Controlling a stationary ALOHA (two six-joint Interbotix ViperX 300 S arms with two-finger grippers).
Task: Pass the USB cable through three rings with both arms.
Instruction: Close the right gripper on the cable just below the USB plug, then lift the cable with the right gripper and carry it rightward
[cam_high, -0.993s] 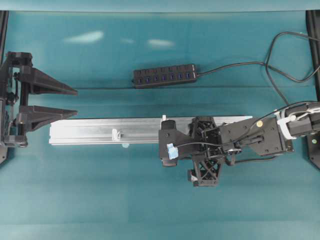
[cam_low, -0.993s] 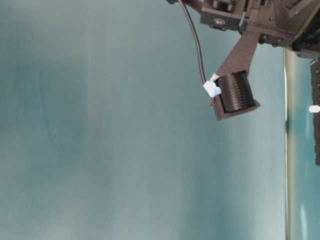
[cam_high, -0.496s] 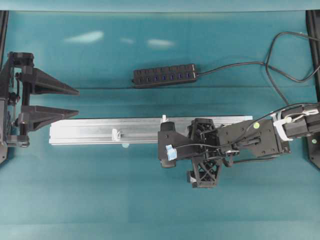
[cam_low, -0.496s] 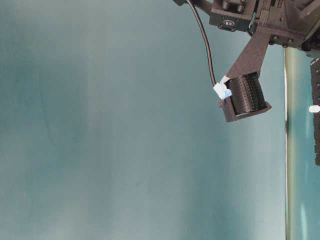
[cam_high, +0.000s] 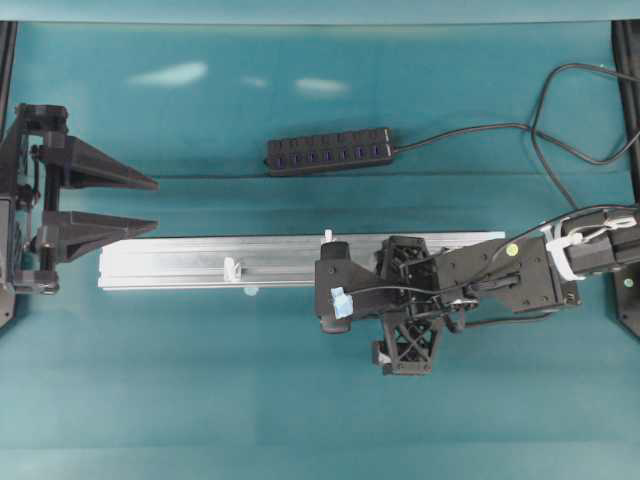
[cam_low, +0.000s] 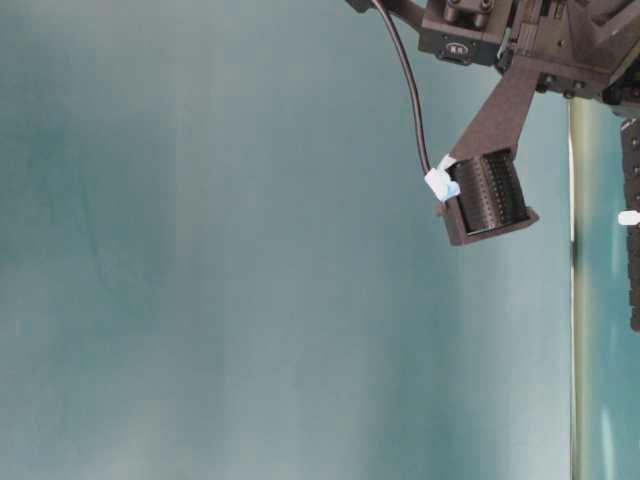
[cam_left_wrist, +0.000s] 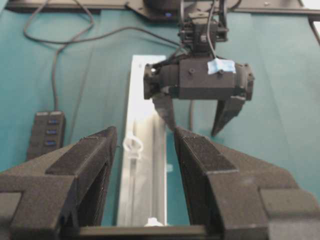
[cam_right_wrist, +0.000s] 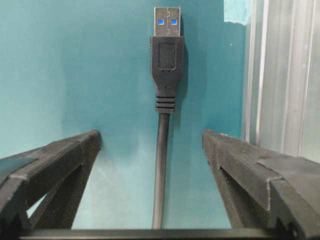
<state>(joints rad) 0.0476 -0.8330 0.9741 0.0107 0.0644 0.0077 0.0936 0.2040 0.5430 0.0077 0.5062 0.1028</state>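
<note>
The cord lies in a loose loop (cam_high: 541, 108), so the black hub (cam_high: 330, 152) should stay put when I carry the plug through the rings.
In the right wrist view the USB cable's black plug (cam_right_wrist: 166, 50) lies flat on the teal table, and its cord runs back between my fingers. My right gripper (cam_right_wrist: 152, 135) is open, straddling the cord without touching it, beside the silver rail (cam_right_wrist: 285, 75). From overhead the right gripper (cam_high: 335, 290) points down at the rail's near edge and hides the plug. Two rings (cam_high: 232, 268) (cam_high: 328, 237) stand on the rail. My left gripper (cam_high: 154, 204) is open and holds nothing at the rail's left end. It faces a ring (cam_left_wrist: 132, 146), with another (cam_left_wrist: 152, 221) close beneath it.
A black hub with blue ports (cam_high: 330, 152) lies behind the rail (cam_high: 180, 262). Its cord (cam_high: 470, 130) loops at the right edge and runs under the right arm. The table-level view shows the right arm's wrist camera (cam_low: 485, 195) above the teal surface.
My right gripper has sunk slightly toward the table and shifted a little left, its jaws still wide. The left arm has barely moved.
</note>
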